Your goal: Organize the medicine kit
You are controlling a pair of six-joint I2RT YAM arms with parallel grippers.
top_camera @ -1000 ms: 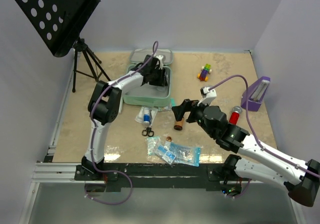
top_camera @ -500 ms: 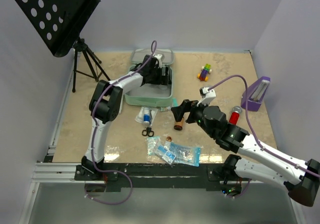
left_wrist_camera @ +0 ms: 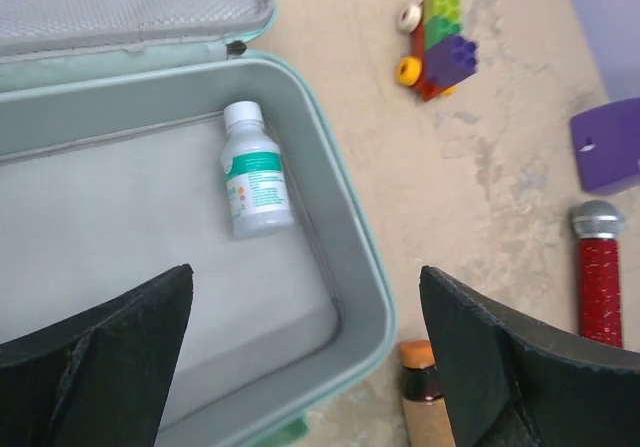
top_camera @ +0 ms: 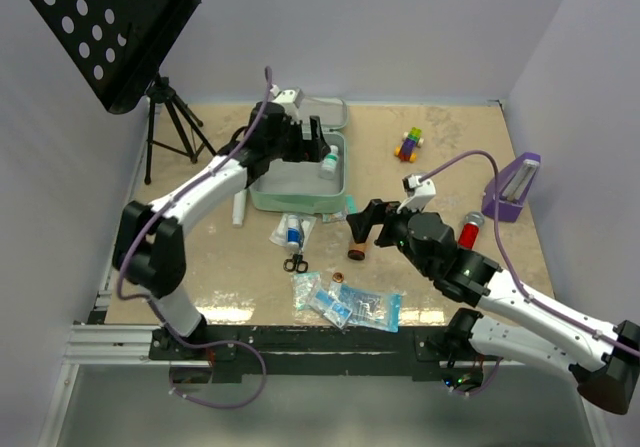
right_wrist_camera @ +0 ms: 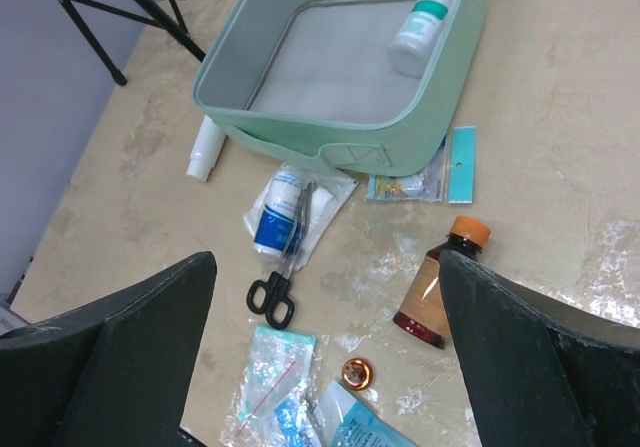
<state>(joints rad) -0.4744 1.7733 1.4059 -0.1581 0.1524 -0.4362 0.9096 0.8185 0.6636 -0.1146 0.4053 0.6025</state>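
I can see the brown bottle (top_camera: 356,250) lying clear of the scissors and packets, so I should keep moving my left gripper toward its label (right_wrist_camera: 427,298) until the fingers are on both sides of it and close.
The mint-green medicine kit (top_camera: 268,189) lies open at the back middle, lid (top_camera: 335,115) folded back. A white bottle with a green label (top_camera: 328,160) lies inside by the right wall. My left gripper (top_camera: 312,149) is open and empty above the kit's tray; its wrist view shows the tray wall (left_wrist_camera: 362,267) and the bottle (left_wrist_camera: 253,172). My right gripper (top_camera: 362,223) is open and empty, above a brown bottle with an orange cap (top_camera: 357,247). Its wrist view shows the kit (right_wrist_camera: 300,132), brown bottle (right_wrist_camera: 440,282), scissors (right_wrist_camera: 280,277) and a blue-and-white packet (right_wrist_camera: 285,212).
Clear packets (top_camera: 345,305) and a copper disc (right_wrist_camera: 356,373) lie near the front edge. A white tube (top_camera: 239,207) lies left of the kit. A block toy (top_camera: 408,144), red microphone (top_camera: 469,229) and purple wedge (top_camera: 512,185) sit right. A music stand (top_camera: 160,97) stands back left.
My left arm has swung out to the left and its gripper has lifted out of the kit. The white bottle now lies uncovered inside. The right arm has hardly moved.
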